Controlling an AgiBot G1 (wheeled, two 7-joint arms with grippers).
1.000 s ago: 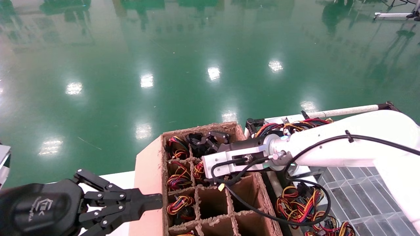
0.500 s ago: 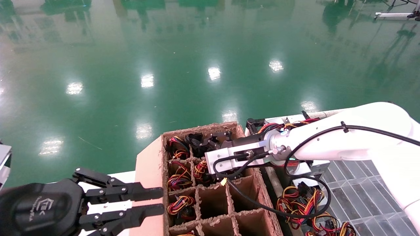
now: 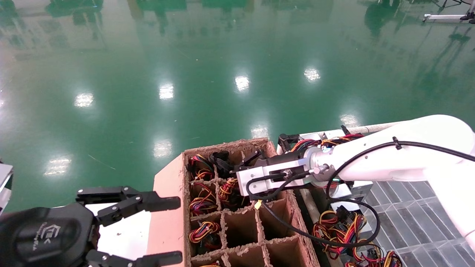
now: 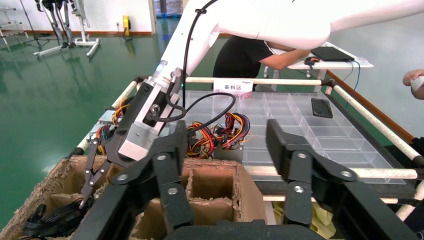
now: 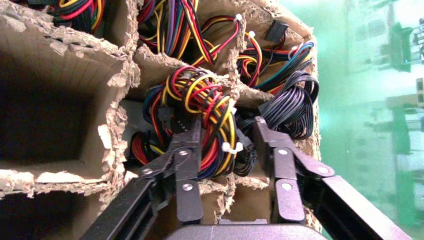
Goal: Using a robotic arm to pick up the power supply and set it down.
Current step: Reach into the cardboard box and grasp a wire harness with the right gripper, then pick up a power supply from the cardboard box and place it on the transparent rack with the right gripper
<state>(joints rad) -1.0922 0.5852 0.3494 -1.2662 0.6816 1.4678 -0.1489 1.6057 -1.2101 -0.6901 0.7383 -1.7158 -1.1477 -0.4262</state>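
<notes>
Grey metal can be seen under the tied wires (image 5: 212,107), so the power supply (image 5: 134,119) will come out of its cell after the wires and hang below them when I lift.
My right robotic arm (image 3: 389,159) reaches into a divided cardboard box (image 3: 167,222). Its right gripper (image 3: 249,157) is low over a far-row cell. In the right wrist view the right gripper (image 5: 227,125) stands open, one finger on each side of the power supply's bundle of red, yellow, black and blue wires (image 5: 205,100). The power supply's metal body is hidden down in the cell. My left gripper (image 3: 174,230) hangs half open at the box's near left side with nothing between its fingers (image 4: 177,145).
A coil of black cables (image 5: 295,100) fills the neighbouring cell. Other cells hold wire bundles (image 3: 202,231); several near cells (image 3: 239,228) are bare. More wired units (image 3: 334,230) lie right of the box on clear trays (image 4: 300,115). A person (image 4: 245,55) leans behind.
My left gripper went from shut to half open. My right gripper moved slightly to the right and lower into the box, around the wire bundle.
</notes>
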